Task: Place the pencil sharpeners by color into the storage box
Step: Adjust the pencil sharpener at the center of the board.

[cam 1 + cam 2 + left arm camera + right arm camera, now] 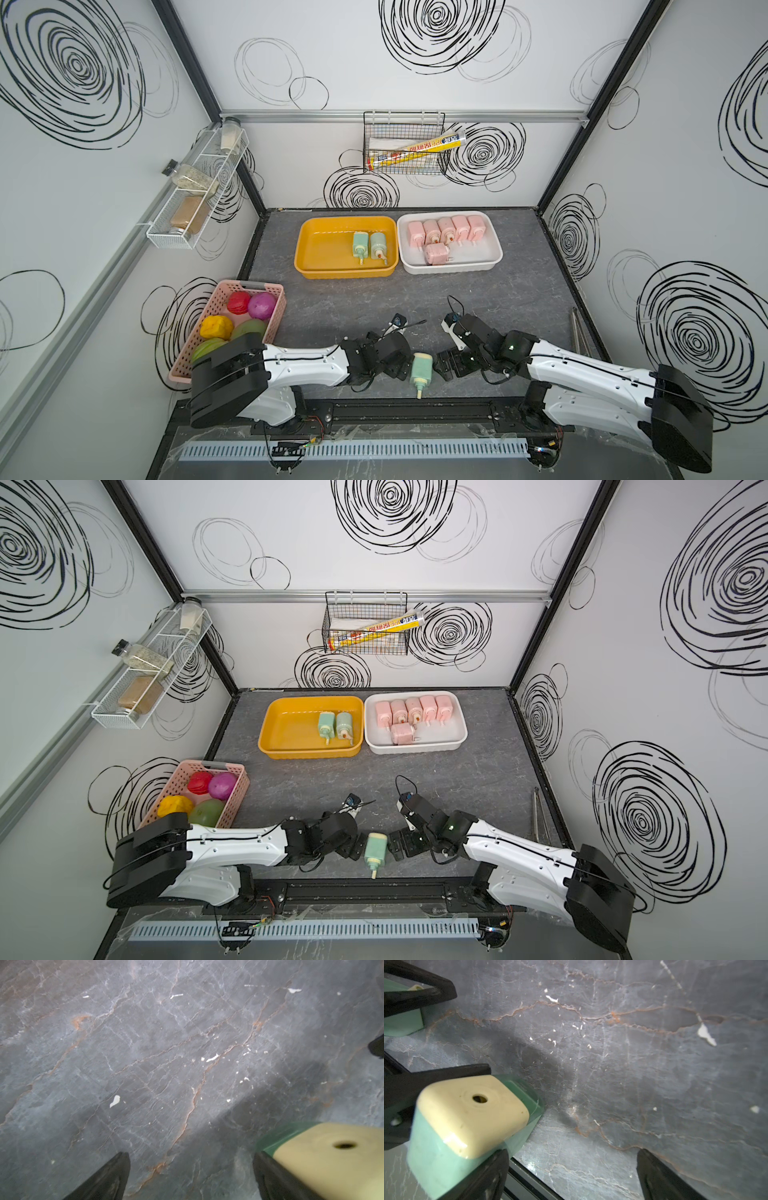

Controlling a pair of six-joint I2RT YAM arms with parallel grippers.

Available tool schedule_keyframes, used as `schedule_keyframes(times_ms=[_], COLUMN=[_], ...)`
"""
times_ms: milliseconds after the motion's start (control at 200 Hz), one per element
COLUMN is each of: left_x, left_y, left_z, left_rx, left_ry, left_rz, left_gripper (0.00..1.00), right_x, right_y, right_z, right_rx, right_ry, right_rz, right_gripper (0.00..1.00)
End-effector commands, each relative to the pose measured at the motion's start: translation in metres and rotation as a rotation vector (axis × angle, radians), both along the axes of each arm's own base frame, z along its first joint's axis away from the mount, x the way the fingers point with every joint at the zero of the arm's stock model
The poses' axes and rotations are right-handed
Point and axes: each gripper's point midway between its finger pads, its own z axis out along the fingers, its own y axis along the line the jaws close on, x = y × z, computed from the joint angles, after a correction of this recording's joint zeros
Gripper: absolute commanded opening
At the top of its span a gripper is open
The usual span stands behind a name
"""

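The mint green pencil sharpener (pixel 421 366) is outside the fingers of both grippers. Next, my right gripper moves away while my left gripper moves over to the sharpener and straddles its body (pixel 421 369).
A mint green pencil sharpener (pixel 421 369) (pixel 375 849) lies near the table's front edge, nozzle toward the front. My left gripper (pixel 398 370) (pixel 190 1154) and right gripper (pixel 442 365) (pixel 573 1151) flank it, both open. It sits just outside each gripper's near finger (pixel 322 1159) (pixel 467 1118), with only bare table between the jaws. Another green block (pixel 402 1022) shows partly behind the left gripper's finger in the right wrist view. The yellow storage box (pixel 316 268) holds two green sharpeners (pixel 360 245). Beside it, the white storage box (pixel 494 249) holds several pink ones (pixel 446 228).
A pink basket (pixel 276 291) of toy fruits stands at the front left, beside my left arm. Thin metal rods (pixel 579 332) lie along the right edge. A black rail (pixel 415 409) runs along the front. A wire basket (pixel 405 141) and a spice rack (pixel 195 195) hang on the walls.
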Motion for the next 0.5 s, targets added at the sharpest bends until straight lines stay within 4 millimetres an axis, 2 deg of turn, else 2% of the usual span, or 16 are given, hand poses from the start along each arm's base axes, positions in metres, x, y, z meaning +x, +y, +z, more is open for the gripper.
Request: schedule_keyframes(times_ms=[0, 160, 300, 390, 495], left_x=[0.012, 0.023, 0.023, 0.010, -0.018], left_y=[-0.012, 0.011, 0.028, 0.021, -0.011], left_z=[0.014, 0.018, 0.047, 0.077, 0.102], left_rx=[-0.052, -0.009, -0.019, -0.076, -0.225], left_ry=[-0.037, -0.057, -0.087, -0.118, -0.099], left_rz=[0.003, 0.067, 0.143, 0.146, 0.064], left_gripper=[0.99, 0.99, 0.99, 0.99, 0.99], right_x=[0.002, 0.012, 0.026, 0.035, 0.043], right_y=[-0.006, -0.014, -0.022, -0.030, -0.038], right_z=[-0.001, 0.007, 0.025, 0.033, 0.035], right_rx=[-0.018, -0.030, -0.016, 0.000, 0.021], right_ry=[-0.018, -0.069, -0.152, -0.192, -0.202], right_rz=[-0.038, -0.089, -0.162, -0.221, -0.275], right_gripper=[1.00, 1.00, 1.00, 1.00, 1.00])
